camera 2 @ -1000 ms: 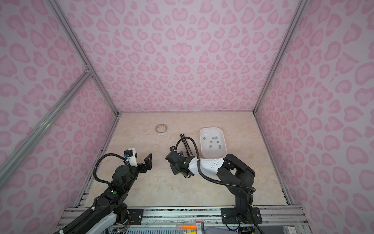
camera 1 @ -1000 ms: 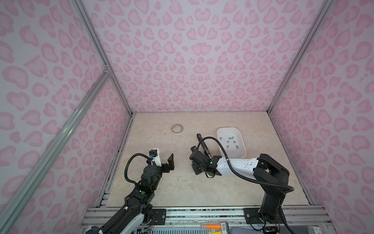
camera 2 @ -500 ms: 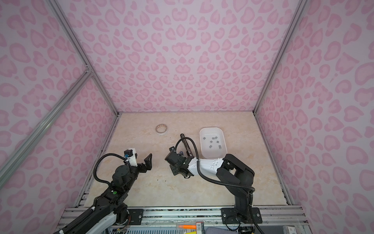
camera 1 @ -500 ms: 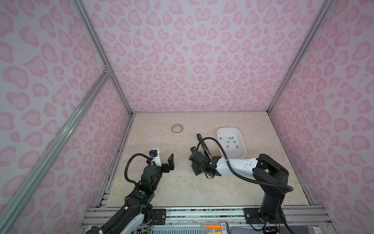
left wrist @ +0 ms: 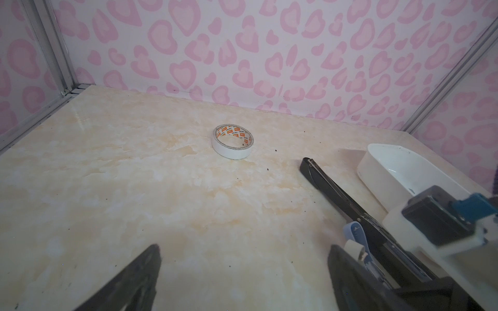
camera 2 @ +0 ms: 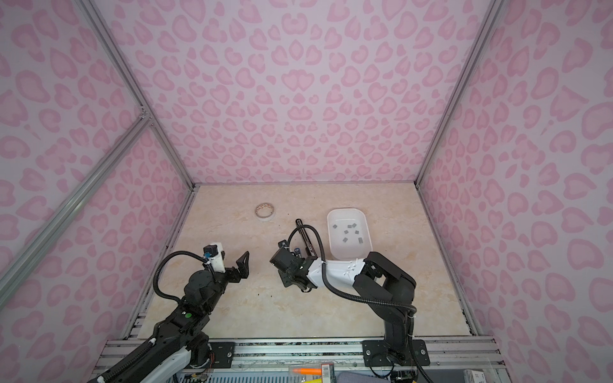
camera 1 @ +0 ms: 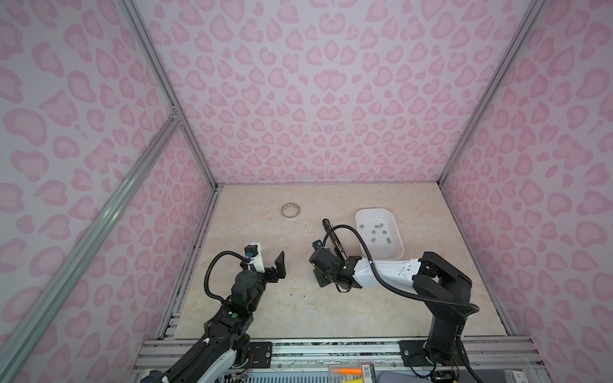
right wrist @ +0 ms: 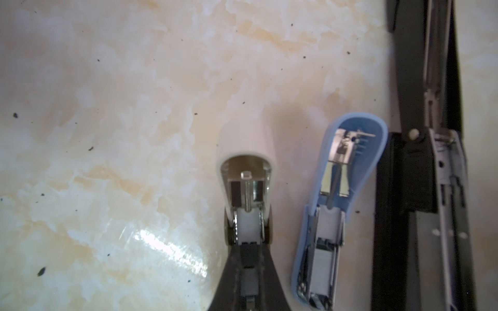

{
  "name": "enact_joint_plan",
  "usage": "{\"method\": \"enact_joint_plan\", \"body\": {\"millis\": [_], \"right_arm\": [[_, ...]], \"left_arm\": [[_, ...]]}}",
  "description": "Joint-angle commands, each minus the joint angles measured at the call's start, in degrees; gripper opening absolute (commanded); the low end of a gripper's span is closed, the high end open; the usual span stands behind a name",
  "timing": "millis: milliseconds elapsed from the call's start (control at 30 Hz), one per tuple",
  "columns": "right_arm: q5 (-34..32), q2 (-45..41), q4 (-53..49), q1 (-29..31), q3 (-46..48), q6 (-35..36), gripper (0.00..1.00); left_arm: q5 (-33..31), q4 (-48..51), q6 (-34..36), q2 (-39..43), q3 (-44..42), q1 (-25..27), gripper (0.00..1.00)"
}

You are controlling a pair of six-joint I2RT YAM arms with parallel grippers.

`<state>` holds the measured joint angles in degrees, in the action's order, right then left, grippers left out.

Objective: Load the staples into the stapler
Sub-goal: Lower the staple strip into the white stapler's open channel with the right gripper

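The robot's right gripper is covering the white stapler's metal channel (right wrist: 249,227), where the staples have to go, so it should open, move back and grip the stapler's base by its sides.
In the right wrist view, my right gripper (right wrist: 248,243) is shut on the metal channel of a small white stapler (right wrist: 244,137), which is hinged open over the table. A blue stapler (right wrist: 350,172) lies open just beside it, and a long black stapler (right wrist: 420,161) lies past that one. In both top views the staples (camera 1: 378,232) (camera 2: 350,232) are small grey strips scattered in a white tray (camera 1: 396,232) behind the right gripper (camera 1: 323,275). My left gripper (camera 1: 270,265) (left wrist: 244,247) hovers open and empty, left of the staplers.
A roll of white tape (camera 1: 291,211) (left wrist: 233,144) lies flat towards the back left. The black stapler (camera 1: 333,235) runs along the tray's left side. Pink patterned walls close in the table on three sides.
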<state>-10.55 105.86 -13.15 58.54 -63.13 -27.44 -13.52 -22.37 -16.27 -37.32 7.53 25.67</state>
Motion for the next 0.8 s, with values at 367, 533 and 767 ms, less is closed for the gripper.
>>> {"method": "enact_joint_plan", "body": {"millis": [367, 533, 767], "right_arm": [[0.1, -0.9, -1.0, 0.9, 2.3, -1.7, 0.13], [0.1, -1.8, -0.4, 0.9, 3.2, -1.5, 0.21], [-1.0, -3.1, -0.5, 0.9, 3.3, -1.0, 0.27]], "left_arm": [[-0.5, -2.4, 0.2, 0.0, 0.0, 0.1, 0.97], [-0.4, -2.4, 0.2, 0.1, 0.1, 0.0, 0.97], [-0.4, -2.5, 0.2, 0.1, 0.0, 0.0, 0.97]]}}
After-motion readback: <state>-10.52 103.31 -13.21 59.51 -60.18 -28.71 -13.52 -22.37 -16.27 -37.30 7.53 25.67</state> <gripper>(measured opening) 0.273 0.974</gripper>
